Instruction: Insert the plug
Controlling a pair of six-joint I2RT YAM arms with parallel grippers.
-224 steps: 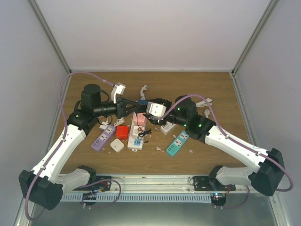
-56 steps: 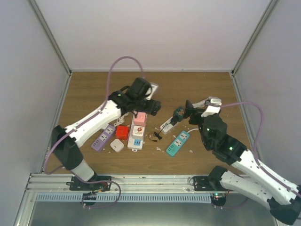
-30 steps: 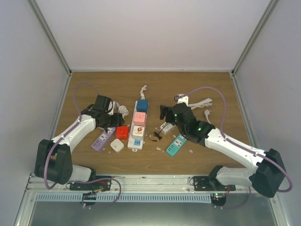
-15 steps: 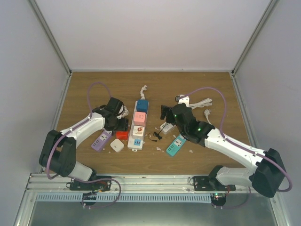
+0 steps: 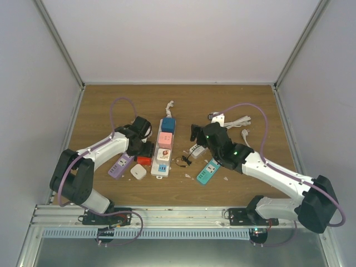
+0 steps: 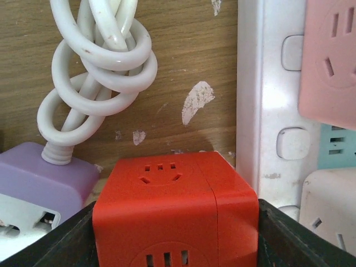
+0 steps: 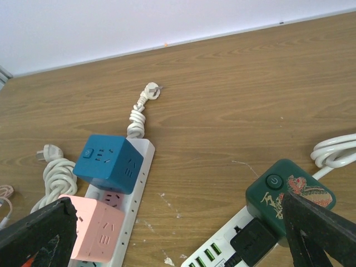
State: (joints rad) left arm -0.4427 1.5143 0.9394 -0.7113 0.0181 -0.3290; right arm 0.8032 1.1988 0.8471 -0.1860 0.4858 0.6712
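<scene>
My left gripper is holding the red cube plug far from the teal strip (image 5: 208, 172). My right gripper should take the plug (image 5: 144, 161) in midair and carry it to the strip.
A red cube plug (image 6: 172, 211) stands on the wooden table beside the long white power strip (image 6: 267, 111), and my left gripper (image 6: 175, 239) is shut on it, a finger pressed against each side. From above the red cube plug (image 5: 144, 160) shows only partly under the left gripper (image 5: 146, 151). The white power strip (image 5: 161, 154) carries a blue cube (image 5: 168, 124) and a pink cube (image 5: 165, 139). My right gripper (image 5: 194, 133) hovers open to the right of the strip, nothing between its fingers (image 7: 39, 233).
A purple strip (image 5: 121, 165) with a knotted white cable (image 6: 94, 89) lies left of the red cube. A small white cube (image 5: 138, 172) sits in front. A dark green adapter (image 7: 289, 194), a white USB strip (image 5: 196, 150) and a teal strip (image 5: 208, 171) lie under the right arm.
My left gripper has moved right, from over the coiled cable to the red cube, and sits round it. The right arm has barely moved in the last second.
</scene>
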